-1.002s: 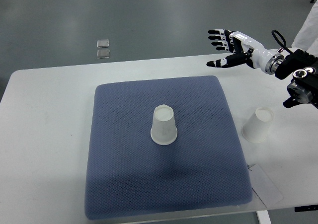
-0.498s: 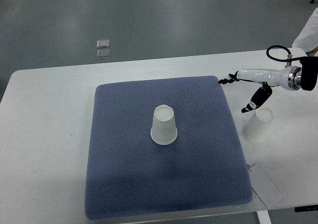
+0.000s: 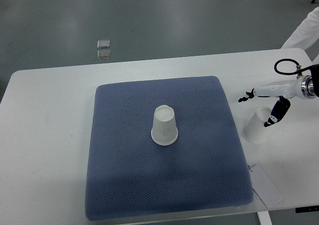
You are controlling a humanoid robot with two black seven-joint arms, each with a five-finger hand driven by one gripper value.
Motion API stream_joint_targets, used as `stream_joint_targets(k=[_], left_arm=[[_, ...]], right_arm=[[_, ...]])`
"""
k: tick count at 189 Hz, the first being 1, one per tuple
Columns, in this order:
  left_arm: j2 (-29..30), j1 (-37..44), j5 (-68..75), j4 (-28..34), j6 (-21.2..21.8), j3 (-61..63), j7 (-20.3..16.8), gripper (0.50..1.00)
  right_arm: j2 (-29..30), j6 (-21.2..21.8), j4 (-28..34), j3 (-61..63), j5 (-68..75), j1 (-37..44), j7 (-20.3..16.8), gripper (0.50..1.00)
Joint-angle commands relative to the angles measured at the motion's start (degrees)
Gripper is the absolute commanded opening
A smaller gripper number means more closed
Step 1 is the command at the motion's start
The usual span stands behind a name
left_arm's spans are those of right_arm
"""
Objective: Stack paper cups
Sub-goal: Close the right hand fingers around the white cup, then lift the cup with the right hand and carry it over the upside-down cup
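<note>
I am to lower the cup (image 3: 256, 127) beside the pad, and then the cup should sink almost fully over the middle cup, as both narrow toward their closed tops (image 3: 164, 113).
One white paper cup (image 3: 164, 126) stands upside down in the middle of the blue pad (image 3: 124, 175). A second white paper cup (image 3: 255, 129) stands upside down on the white table (image 3: 50, 135), just right of the pad. My right hand (image 3: 255, 111) reaches in from the right edge and is just over this second cup. Its fingers (image 3: 245, 97) point left past the cup's top, and the thumb (image 3: 275, 116) hangs beside the cup's upper right. The hand is spread and holds nothing. The left arm is out of view.
A person's white sleeve (image 3: 303, 31) shows at the top right corner. A flat white card (image 3: 266, 186) lies on the table near the pad's front right corner. Two small clear squares (image 3: 103, 49) lie on the floor beyond the table.
My right hand has come down from above the table's far right edge and shifted right and nearer, so it now sits over the cup beside the pad. Both cups stayed put.
</note>
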Motion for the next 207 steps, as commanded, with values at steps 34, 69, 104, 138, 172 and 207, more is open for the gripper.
stream_joint_targets(k=[34,69,104,138,172,207], left_arm=[[0.0,0.0,0.0,0.0,0.0,0.0,0.0,1.000],[0.0,0.0,0.0,0.0,0.0,0.0,0.0,1.000],[0.0,0.0,0.0,0.0,0.0,0.0,0.0,1.000],[0.0,0.0,0.0,0.0,0.0,0.0,0.0,1.000],[0.0,0.0,0.0,0.0,0.0,0.0,0.0,1.000],[0.0,0.0,0.0,0.0,0.0,0.0,0.0,1.000]], right_arm=[[0.2,-0.6,-1.6,-1.7,-0.6,-0.7,1.2,0.913],[0.7,-3.1,-2.4,-2.3,-0.7,-1.9,1.8,0.905],[0.8,-5.0,-4.2,-2.3,-0.7,-2.6,2.8,0.813],[0.8,-5.8,-6.0,-2.2,-0.7,-2.5,3.6,0.725],[0.9,-6.8,-6.5,-2.2,-0.8,-2.6,4.3,0.662],[0.9,-6.9,-6.4,-1.4,-0.2,-1.7,4.9,0.621]])
